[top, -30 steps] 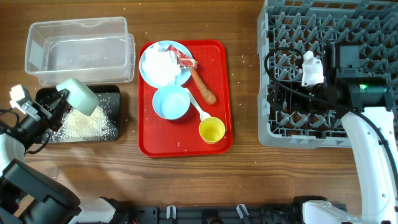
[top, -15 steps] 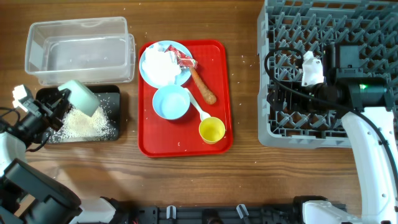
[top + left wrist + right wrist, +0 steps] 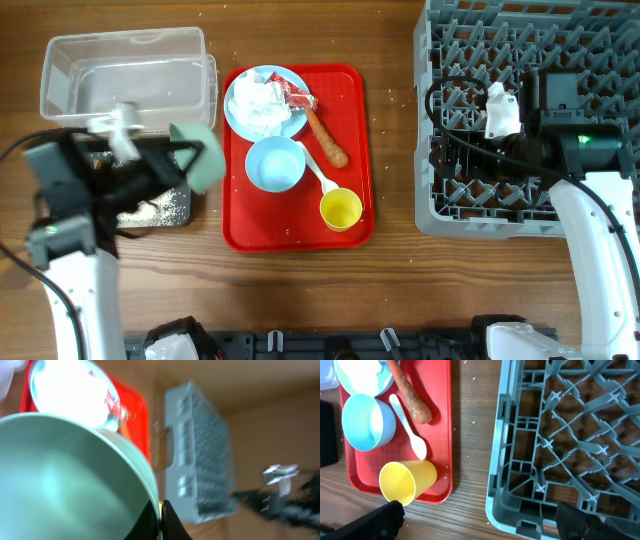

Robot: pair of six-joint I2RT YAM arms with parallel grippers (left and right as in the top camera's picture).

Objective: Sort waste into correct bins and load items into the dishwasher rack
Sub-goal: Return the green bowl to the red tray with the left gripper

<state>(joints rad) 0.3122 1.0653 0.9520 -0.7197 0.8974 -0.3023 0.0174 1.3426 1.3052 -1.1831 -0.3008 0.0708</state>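
My left gripper continues to bring the empty pale green bowl (image 3: 206, 165) to the red tray in front of the blue bowl (image 3: 260, 220) until it rests, because the tray is clear there.
My left gripper (image 3: 183, 160) (image 3: 160, 510) is shut on the rim of the pale green bowl (image 3: 203, 160) (image 3: 60, 475), held in the air and tilted, between the black tray (image 3: 165, 210) and the red tray (image 3: 355, 120). Loose rice (image 3: 150, 208) lies in the black tray. On the red tray sit the blue plate (image 3: 240, 115) with crumpled napkins (image 3: 260, 100) and a red wrapper (image 3: 298, 98), the sausage stick (image 3: 326, 140), blue bowl (image 3: 274, 165), white spoon (image 3: 318, 170) and yellow cup (image 3: 340, 210). My right gripper (image 3: 482, 522) hangs open and empty over the near left corner of the dishwasher rack (image 3: 530, 60).
The clear tub (image 3: 125, 75) stands behind the black tray at the back left. A few rice grains are scattered on the wooden table (image 3: 395, 270) around the red tray. The right arm's cable loops over the rack.
My left arm has swung right and up from over the black tray, carrying the green bowl toward the red tray. The right arm has not moved.
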